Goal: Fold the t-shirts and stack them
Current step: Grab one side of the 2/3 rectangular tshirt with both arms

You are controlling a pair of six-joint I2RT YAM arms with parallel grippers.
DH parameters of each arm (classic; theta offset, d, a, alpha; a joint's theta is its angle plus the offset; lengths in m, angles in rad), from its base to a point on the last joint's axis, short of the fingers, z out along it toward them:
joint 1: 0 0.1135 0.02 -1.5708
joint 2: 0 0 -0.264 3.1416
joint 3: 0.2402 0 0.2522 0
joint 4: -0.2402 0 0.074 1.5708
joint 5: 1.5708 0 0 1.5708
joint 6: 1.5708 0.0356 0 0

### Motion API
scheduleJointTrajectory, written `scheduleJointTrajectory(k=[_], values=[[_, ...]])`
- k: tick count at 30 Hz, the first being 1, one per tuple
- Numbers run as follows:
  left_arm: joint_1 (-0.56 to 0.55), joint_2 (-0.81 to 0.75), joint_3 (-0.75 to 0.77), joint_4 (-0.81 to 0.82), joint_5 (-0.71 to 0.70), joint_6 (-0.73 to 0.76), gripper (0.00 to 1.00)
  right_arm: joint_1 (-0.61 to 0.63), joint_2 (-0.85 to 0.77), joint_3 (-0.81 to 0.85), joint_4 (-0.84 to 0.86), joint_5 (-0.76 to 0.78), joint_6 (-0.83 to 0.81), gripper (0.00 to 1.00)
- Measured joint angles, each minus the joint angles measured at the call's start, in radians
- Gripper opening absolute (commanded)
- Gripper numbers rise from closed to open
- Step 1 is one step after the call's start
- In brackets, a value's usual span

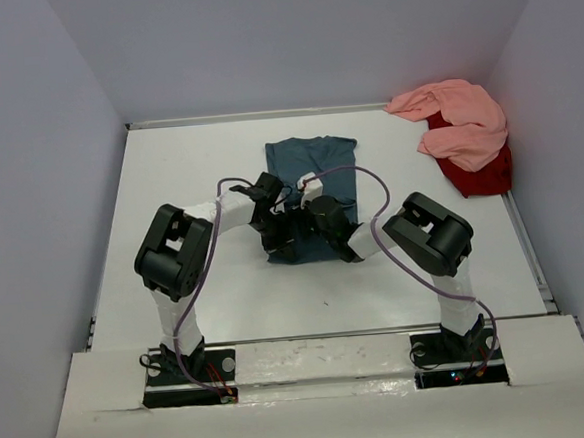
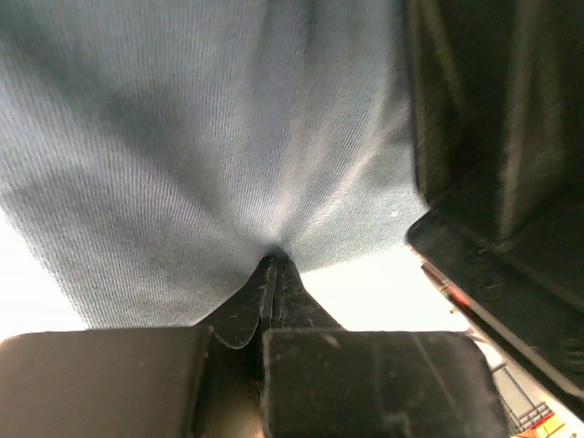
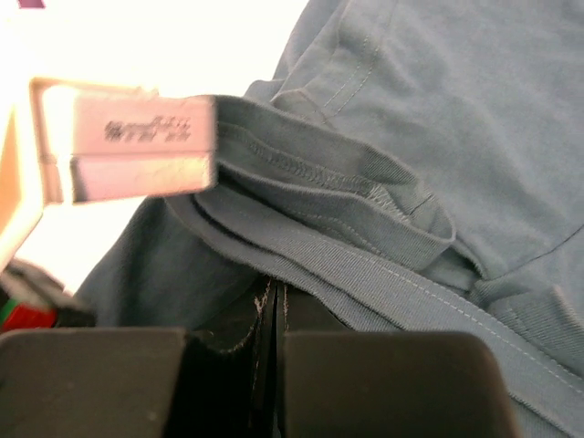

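My right gripper keeps pulling the ribbed piece of cloth toward the shirt's far end (image 1: pixel 311 154) until it lies flat, while my left gripper holds down the teal cloth (image 2: pixel 285 230).
The dark teal-blue t-shirt (image 1: pixel 313 167) lies in the middle of the table, partly folded. Both arms reach in over its sides, one from the left and one from the right. My left gripper (image 2: pixel 272 258) is shut, and the teal cloth (image 2: pixel 210 137) gathers into a pinch at its tips. My right gripper (image 3: pixel 276 287) is shut too, with the shirt's ribbed band and layered hems (image 3: pixel 365 265) lying over its tips. In the top view the two grippers sit close together, the left (image 1: pixel 283 240) beside the right (image 1: pixel 312 223). The salmon pink t-shirt (image 1: pixel 461 122) lies crumpled on the red t-shirt (image 1: pixel 481 173) at the back right.
White walls enclose the table on the left, back and right. The right arm's black body (image 2: pixel 493 137) fills the right side of the left wrist view. A white labelled part of the other arm (image 3: pixel 137 146) shows close by in the right wrist view.
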Motion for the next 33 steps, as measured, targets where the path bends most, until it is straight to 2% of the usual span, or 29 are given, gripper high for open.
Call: scheduleJointTrajectory(k=[10,19,26,27,28,30,31,33], values=[[0.000,-0.013,-0.020,0.003,0.002,-0.003,0.00,-0.006,0.000,0.100,-0.090,0.053,-0.018,0.00],[0.000,-0.019,-0.027,0.005,0.001,-0.009,0.00,-0.021,0.027,0.247,-0.249,0.075,-0.027,0.00],[-0.002,-0.025,-0.015,-0.028,-0.021,-0.013,0.00,-0.046,-0.007,0.321,-0.356,0.134,-0.108,0.00],[-0.002,-0.024,-0.003,-0.045,-0.032,-0.012,0.00,-0.055,-0.024,0.343,-0.391,0.141,-0.119,0.06],[-0.002,-0.024,0.014,-0.065,-0.042,-0.010,0.00,-0.065,-0.043,0.370,-0.425,0.148,-0.126,0.22],[-0.002,-0.024,0.085,-0.113,-0.069,-0.003,0.00,-0.088,-0.100,0.421,-0.494,0.181,-0.127,0.46],[-0.002,-0.024,0.115,-0.124,-0.077,0.002,0.00,-0.097,-0.124,0.446,-0.540,0.188,-0.136,0.63],[-0.002,-0.024,0.224,-0.152,-0.096,0.011,0.01,-0.132,-0.222,0.506,-0.663,0.190,-0.105,0.70]])
